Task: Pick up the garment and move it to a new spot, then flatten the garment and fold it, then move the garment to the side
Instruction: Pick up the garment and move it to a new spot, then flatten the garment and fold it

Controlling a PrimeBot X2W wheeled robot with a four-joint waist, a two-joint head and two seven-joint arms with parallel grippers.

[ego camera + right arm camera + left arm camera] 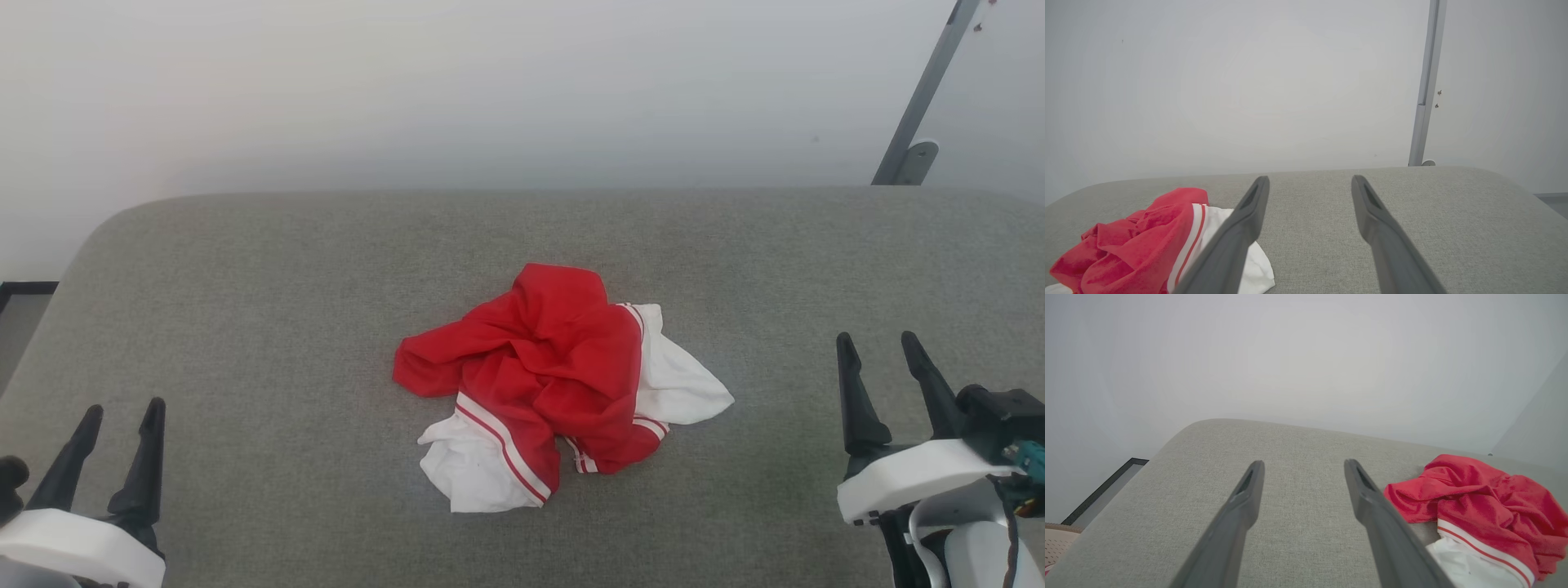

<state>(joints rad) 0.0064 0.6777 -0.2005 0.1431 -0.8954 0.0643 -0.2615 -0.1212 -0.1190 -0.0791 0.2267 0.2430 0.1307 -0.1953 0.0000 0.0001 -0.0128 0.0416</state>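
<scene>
The white sleeve end (680, 380) runs into bunched red folds (553, 363), so I expect the whole garment to drag along and open out only partly when I pull the sleeve end.
The garment (555, 384) lies crumpled in a heap at the middle of the grey padded table (245, 286); it is bright red with white sleeve ends edged in red-and-white stripes. My left gripper (124, 412) stands open at the lower left, well clear of the cloth, nothing between its fingers. My right gripper (878, 345) stands open at the lower right, also apart from the cloth. In the left wrist view the garment (1482, 502) lies to the right of my open left gripper (1303, 465). In the right wrist view the garment (1147, 241) lies left of my open right gripper (1309, 181).
A pale wall rises behind the table's far edge. A grey metal post (922, 98) leans at the back right, its base (914, 163) just beyond the table. The table's rounded left corner drops off to a dark-framed floor strip (24, 290).
</scene>
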